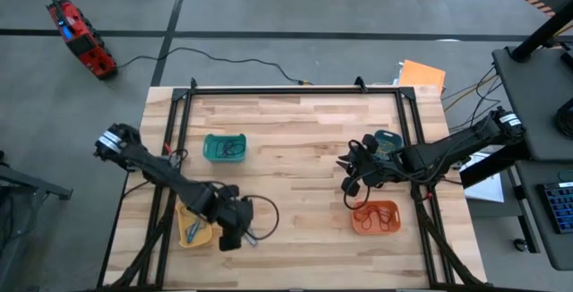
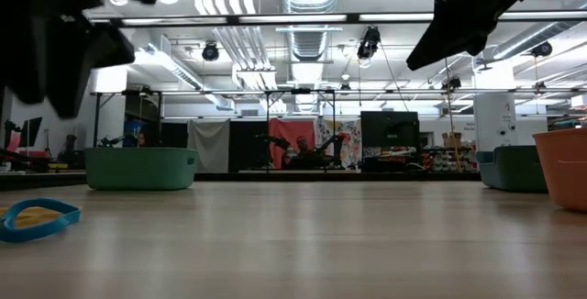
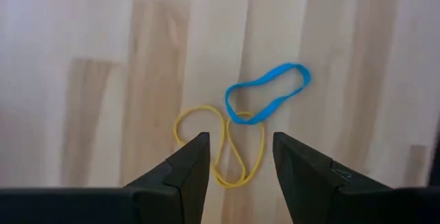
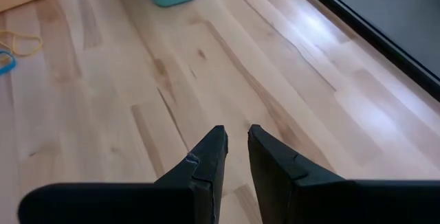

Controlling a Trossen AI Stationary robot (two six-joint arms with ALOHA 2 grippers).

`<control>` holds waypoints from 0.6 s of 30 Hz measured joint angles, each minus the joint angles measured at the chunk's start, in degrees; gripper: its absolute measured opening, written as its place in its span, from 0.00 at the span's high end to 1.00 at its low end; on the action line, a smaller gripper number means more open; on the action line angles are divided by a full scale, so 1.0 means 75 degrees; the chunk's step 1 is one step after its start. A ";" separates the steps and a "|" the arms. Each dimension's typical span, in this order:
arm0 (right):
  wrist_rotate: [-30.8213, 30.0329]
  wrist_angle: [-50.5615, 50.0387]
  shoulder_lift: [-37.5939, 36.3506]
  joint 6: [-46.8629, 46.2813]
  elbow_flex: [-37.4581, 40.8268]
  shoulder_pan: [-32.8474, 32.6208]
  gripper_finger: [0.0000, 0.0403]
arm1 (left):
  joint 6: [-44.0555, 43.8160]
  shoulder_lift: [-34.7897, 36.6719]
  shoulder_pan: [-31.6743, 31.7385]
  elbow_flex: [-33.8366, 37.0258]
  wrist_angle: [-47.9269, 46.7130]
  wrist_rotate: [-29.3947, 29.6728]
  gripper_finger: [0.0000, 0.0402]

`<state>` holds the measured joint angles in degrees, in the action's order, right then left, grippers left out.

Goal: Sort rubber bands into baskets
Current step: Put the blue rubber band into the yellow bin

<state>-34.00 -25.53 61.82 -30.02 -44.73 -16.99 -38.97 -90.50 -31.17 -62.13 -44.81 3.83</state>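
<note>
My left gripper should go on going down until its open fingers straddle the blue rubber band's near end (image 3: 230, 108), because the blue rubber band lies over the yellow rubber band and that end faces the fingers.
A yellow rubber band (image 3: 221, 152) and a blue rubber band (image 3: 268, 95) lie flat on the wooden table and overlap a little. They also show in the low view (image 2: 37, 218). My left gripper (image 3: 239, 148) is open just above them, its fingers on either side of the yellow band without touching it. It hovers beside the yellow basket (image 1: 193, 229). My right gripper (image 4: 235, 138) is empty with a narrow gap between its fingers. It hangs over bare table (image 1: 351, 174), between the blue basket (image 1: 389, 138) and the orange basket (image 1: 374, 218). The teal-green basket (image 1: 224, 147) stands at the far left.
A black frame (image 1: 295, 90) runs along the table's far and side edges. The baskets hold a few bands. A flat orange sheet (image 1: 423, 74) lies beyond the far right corner. Bare wood lies in the table's middle (image 1: 295, 167).
</note>
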 joint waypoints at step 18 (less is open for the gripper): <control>-0.0003 0.0007 0.0000 0.0190 -0.0009 0.0000 0.86 | -0.1824 -0.1112 -0.0379 -0.0006 0.0730 0.0561 0.64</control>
<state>-34.03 -25.47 61.82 -28.60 -44.80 -16.99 -52.65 -98.83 -34.01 -62.17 -39.34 8.04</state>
